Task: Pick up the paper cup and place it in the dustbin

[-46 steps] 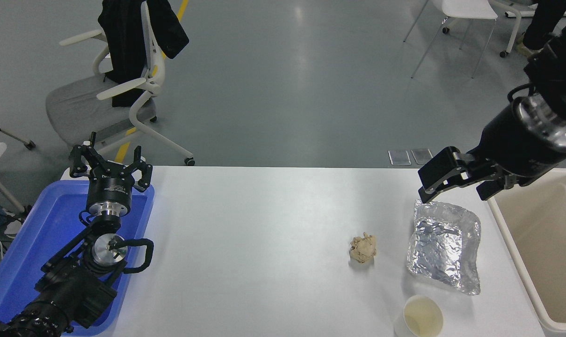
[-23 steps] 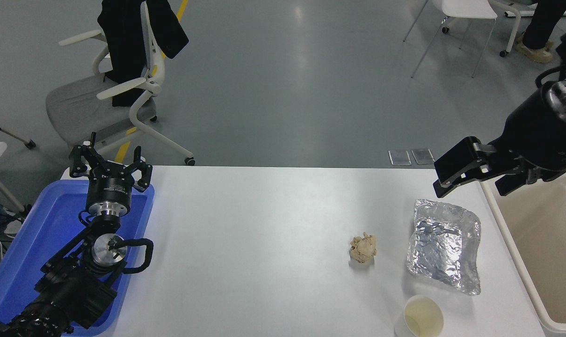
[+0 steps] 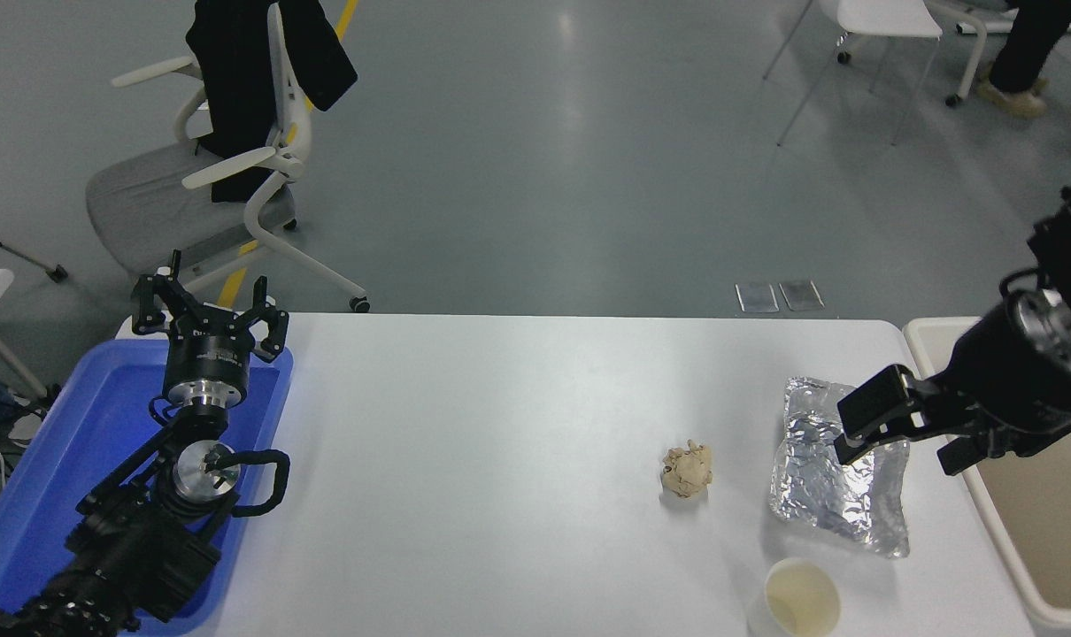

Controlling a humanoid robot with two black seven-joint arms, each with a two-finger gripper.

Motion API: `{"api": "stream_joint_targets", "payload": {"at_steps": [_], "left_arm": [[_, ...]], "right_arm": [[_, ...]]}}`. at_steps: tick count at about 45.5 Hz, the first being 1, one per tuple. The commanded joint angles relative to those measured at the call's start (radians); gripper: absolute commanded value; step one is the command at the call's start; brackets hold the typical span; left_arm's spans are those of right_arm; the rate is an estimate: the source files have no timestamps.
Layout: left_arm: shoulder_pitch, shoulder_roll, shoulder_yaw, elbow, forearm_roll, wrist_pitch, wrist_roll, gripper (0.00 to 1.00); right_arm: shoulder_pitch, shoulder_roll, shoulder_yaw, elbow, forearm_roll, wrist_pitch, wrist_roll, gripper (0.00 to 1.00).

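The upright paper cup (image 3: 797, 598) will tip its opening toward the robot's right gripper (image 3: 925, 414) when the robot lifts the cup's rim, because the gripper slants in from the side.
The paper cup (image 3: 797, 602) stands upright at the table's near edge, right of centre, white with a cream inside. At the table's right end is the dustbin (image 3: 996, 535), a cream bin with a beige inside, cut off by the picture's edge. My right gripper (image 3: 894, 458) comes in from the right and hangs open over the right part of a silver foil sheet, beyond the cup and beside the dustbin's rim. Nothing is between its fingers (image 3: 872, 410). My left gripper (image 3: 210, 305) is parked open at the lower left.
A crinkled silver foil sheet (image 3: 823, 482) lies just beyond the cup. A crumpled beige paper wad (image 3: 687, 470) sits left of the foil. A blue tray (image 3: 49, 460) lies under the left arm. Chairs and a person's legs are on the floor past the table.
My right gripper has come down and toward me, from above the table's far right corner to over the foil. It stays open. The left arm has not moved.
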Motion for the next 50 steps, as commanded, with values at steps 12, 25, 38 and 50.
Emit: {"api": "stream_joint_targets", "payload": {"at_steps": [12,25,38,50], "left_arm": [[0.000,0.000,0.001,0.000,0.000,0.000,0.000,0.99],[-0.001,0.000,0.001,0.000,0.000,0.000,0.000,0.99],[-0.001,0.000,0.001,0.002,0.000,0.000,0.000,0.99],[-0.001,0.000,0.001,0.000,0.000,0.000,0.000,0.99]], "right_arm": [[-0.367,-0.152,0.132,-0.036,-0.197,-0.210,0.000,1.00],[-0.563,-0.152,0.278,-0.114,-0.211,-0.284,0.000,1.00],[-0.718,-0.126,0.381,-0.183,-0.214,-0.309,-0.005,1.00],[-0.837,-0.094,0.463,-0.248,-0.228,-0.333,-0.005,1.00]]}}
